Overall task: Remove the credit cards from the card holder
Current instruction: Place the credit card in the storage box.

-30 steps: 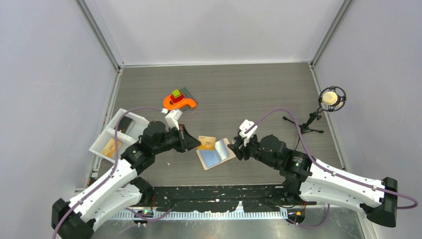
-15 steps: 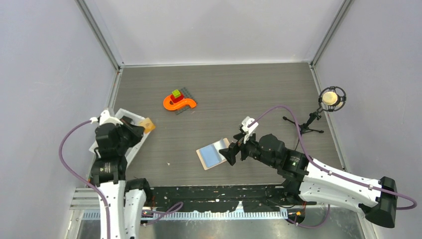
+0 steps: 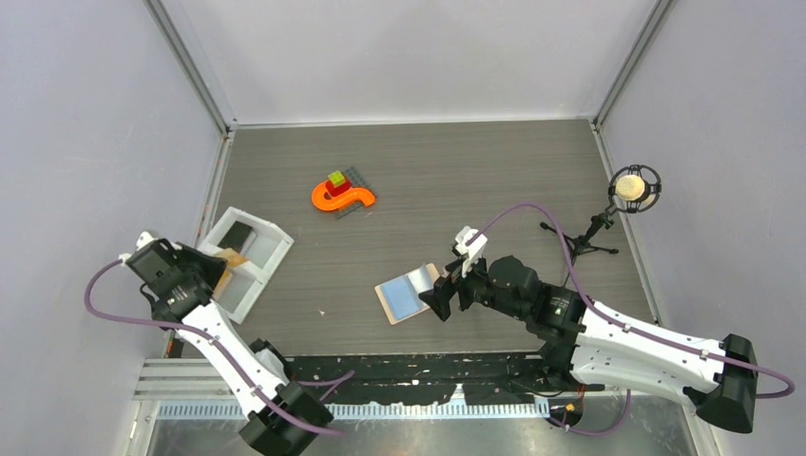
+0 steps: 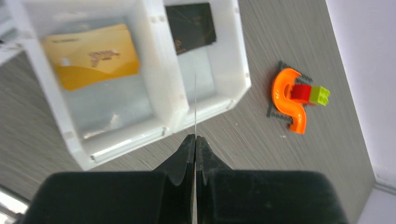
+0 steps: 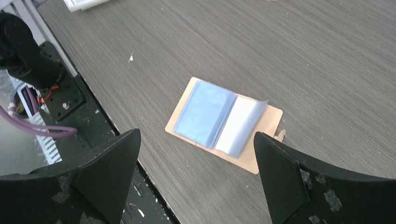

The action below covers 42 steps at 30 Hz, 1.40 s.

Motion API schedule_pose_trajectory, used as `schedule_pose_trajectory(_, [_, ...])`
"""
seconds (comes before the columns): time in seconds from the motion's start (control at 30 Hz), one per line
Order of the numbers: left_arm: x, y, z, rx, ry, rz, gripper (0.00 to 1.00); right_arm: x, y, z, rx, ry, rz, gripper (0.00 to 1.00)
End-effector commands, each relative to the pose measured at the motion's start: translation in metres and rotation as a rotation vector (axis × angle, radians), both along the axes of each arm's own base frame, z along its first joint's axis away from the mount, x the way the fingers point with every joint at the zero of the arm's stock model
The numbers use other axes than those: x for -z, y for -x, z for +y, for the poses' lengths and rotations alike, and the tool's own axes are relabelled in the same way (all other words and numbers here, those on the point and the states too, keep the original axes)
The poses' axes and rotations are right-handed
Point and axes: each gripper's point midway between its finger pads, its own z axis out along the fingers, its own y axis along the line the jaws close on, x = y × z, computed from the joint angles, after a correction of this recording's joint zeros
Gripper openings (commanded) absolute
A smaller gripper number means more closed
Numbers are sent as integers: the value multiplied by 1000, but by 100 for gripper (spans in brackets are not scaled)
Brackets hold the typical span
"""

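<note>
I should keep moving my left gripper to the near tray compartment [image 3: 237,290] and let go there, since the held card [image 3: 231,257] is orange-yellow like the card inside that compartment.
The card holder [image 3: 407,294] lies open on the table, tan outside with pale blue sleeves [image 5: 219,119]. My right gripper [image 5: 196,135] hovers just above it, jaws wide open and holding nothing; in the top view the right gripper [image 3: 439,294] sits at the holder's right edge. My left gripper [image 4: 194,137] is at the far left over the white tray [image 3: 269,249]. It is shut on a thin card [image 4: 194,105] seen edge-on. An orange-yellow card [image 4: 91,56] lies in one tray compartment and a black card [image 4: 190,28] in the other.
An orange S-shaped toy [image 3: 342,195] with red and green bricks stands behind the middle. A microphone on a small stand [image 3: 632,188] is at the right. The black rail at the table's near edge [image 5: 60,93] runs close to the holder. Grey walls enclose three sides.
My left arm swung away from the holder to the tray at the far left, carrying a card. My right gripper let go of the holder's flap and opened wide; the holder now lies with one pale sleeve still partly raised.
</note>
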Motion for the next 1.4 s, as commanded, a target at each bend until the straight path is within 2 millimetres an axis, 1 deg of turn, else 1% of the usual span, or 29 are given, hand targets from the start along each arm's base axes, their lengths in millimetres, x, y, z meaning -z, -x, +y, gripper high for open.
schedule_pose_trajectory(0.0, [-22, 8, 24, -45, -117, -20, 0, -18, 3, 3, -43, 6, -16, 100])
schedule_pose_trajectory(0.1, [-13, 15, 39, -98, -139, 38, 0, -21, 4, 0, -46, 18, -25, 100])
schedule_pose_trajectory(0.2, [-5, 15, 51, -123, -127, 72, 0, -24, 3, -3, -43, 29, -37, 100])
schedule_pose_trajectory(0.37, [-4, 21, 67, -160, -131, 142, 0, -30, -2, -5, -28, 38, -59, 99])
schedule_pose_trajectory(0.43, [-2, 17, 68, -158, -130, 124, 0, -31, -3, -4, -25, 42, -59, 99])
schedule_pose_trajectory(0.53, [5, 4, 72, -152, -100, 83, 0, -29, -4, -2, -27, 48, -53, 99])
schedule_pose_trajectory(0.7, [14, -2, 83, -157, -63, 120, 0, -28, -6, -2, -21, 62, -54, 99])
schedule_pose_trajectory(0.8, [19, -13, 82, -134, -22, 93, 0, -30, -10, -3, -7, 67, -71, 99])
schedule_pose_trajectory(0.87, [26, -17, 84, -133, 3, 100, 0, -34, -14, -2, 2, 66, -81, 99])
schedule_pose_trajectory(0.97, [33, -20, 85, -114, 42, 131, 0, -35, -16, 0, 4, 66, -82, 99])
schedule_pose_trajectory(1.13, [35, -19, 94, -118, 32, 173, 0, -38, -18, 4, -4, 59, -88, 99])
schedule_pose_trajectory(1.23, [40, -18, 96, -114, 41, 199, 0, -39, -20, 5, -6, 61, -92, 98])
schedule_pose_trajectory(1.37, [41, -17, 98, -120, 36, 213, 0, -41, -20, 4, -11, 62, -98, 98])
